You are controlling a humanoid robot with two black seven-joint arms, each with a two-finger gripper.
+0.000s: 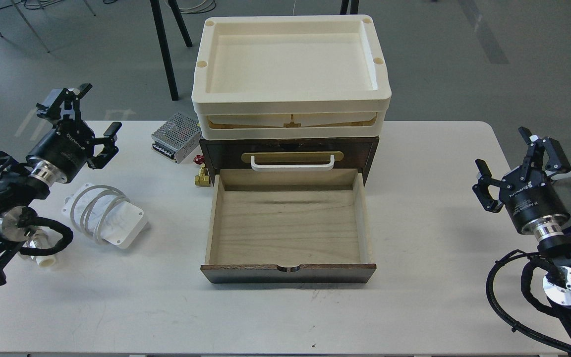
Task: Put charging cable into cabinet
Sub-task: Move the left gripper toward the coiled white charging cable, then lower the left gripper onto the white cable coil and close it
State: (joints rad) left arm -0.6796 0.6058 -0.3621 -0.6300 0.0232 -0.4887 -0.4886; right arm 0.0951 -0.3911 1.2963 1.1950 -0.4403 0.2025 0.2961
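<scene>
The charging cable will stay in one bundle when I lift it, because the white cord is wrapped in close loops around the adapter.
The charging cable, a flat white square adapter with a white cord coiled on it, lies on the table at the left. The cabinet is a dark brown box at the table's middle back. Its pale wood drawer is pulled out toward me and is empty. Cream trays are stacked on top of it. My left gripper is open and empty, above and behind the cable, apart from it. My right gripper is open and empty at the far right.
A perforated metal power-supply box stands left of the cabinet. A small brass valve with a red knob lies by the cabinet's left front corner. A metal valve with a white end lies under my left arm.
</scene>
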